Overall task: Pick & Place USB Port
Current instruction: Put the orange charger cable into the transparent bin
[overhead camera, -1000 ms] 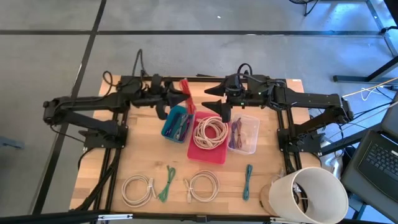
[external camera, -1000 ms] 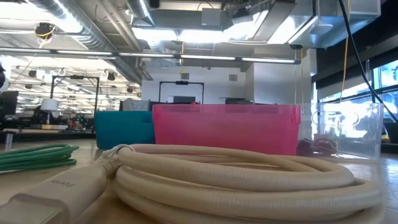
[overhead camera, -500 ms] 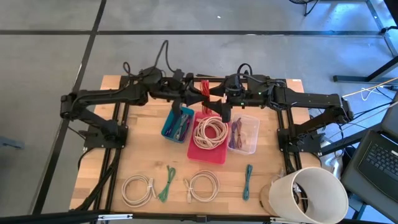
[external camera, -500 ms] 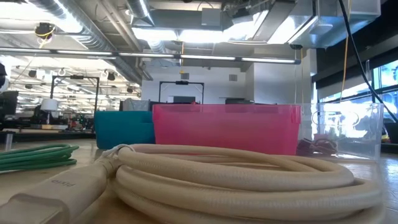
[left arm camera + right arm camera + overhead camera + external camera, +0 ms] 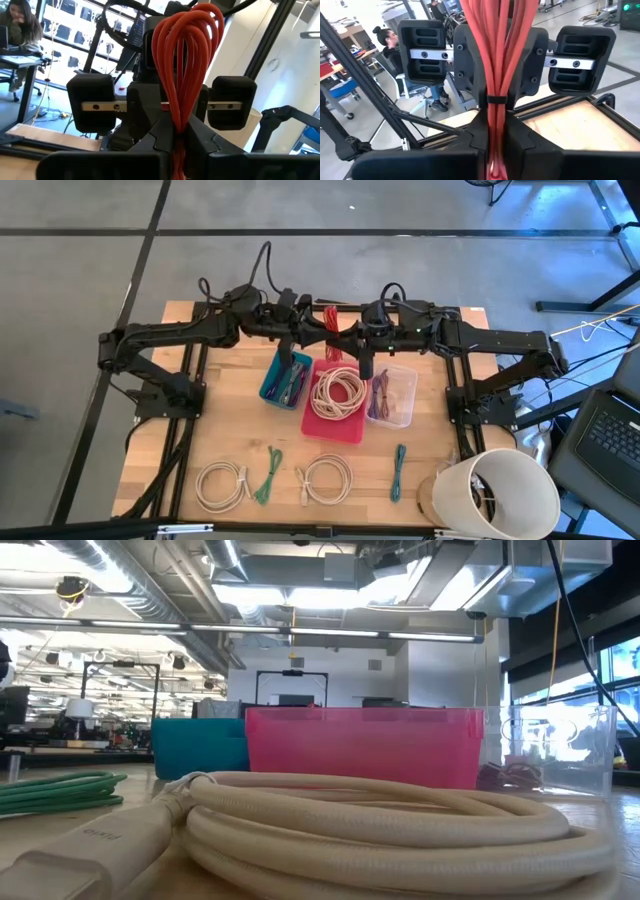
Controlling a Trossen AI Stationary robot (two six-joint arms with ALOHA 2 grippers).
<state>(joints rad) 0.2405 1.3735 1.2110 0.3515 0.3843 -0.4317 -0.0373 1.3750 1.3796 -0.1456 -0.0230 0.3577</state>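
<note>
Both of the robot's grippers pinch the red bundle (image 5: 332, 332), so next the left gripper opens and moves away before the right gripper lowers the bundle into the clear bin (image 5: 399, 396).
A red USB cable bundle (image 5: 330, 322), bound by a black tie (image 5: 496, 98), hangs in the air over the far middle of the table, between my two grippers. My left gripper (image 5: 316, 336) reaches in from the table's left and is shut on it. Facing it from the right, my right gripper (image 5: 344, 338) is shut on the same bundle. In the left wrist view the red loops (image 5: 186, 55) rise past my left fingers, with the right gripper's body (image 5: 150, 100) just behind them. My left gripper pinches the red bundle (image 5: 177, 131) between its two fingers, where the strands are gathered together. It comes in level from the table's left. The bundle is lifted clear of the table and bins. My right gripper pinches the same bundle just beside the black tie (image 5: 493, 125), between its two fingers. It comes in level from the table's right, facing my left gripper. The strands run across the fingers and stand clear of everything below.
Below the grippers stand a teal bin (image 5: 276, 386), a pink bin (image 5: 334, 430) with a cream cable coil, and a clear bin (image 5: 404, 402) with purple cables. Cream coils (image 5: 222, 485) and green cables (image 5: 268, 473) lie near the front edge. A white bucket (image 5: 495, 495) stands front right.
My left gripper has carried the red bundle toward the table's right, from over the teal bin to my right gripper. My right gripper, open a second ago, has shut on the bundle.
</note>
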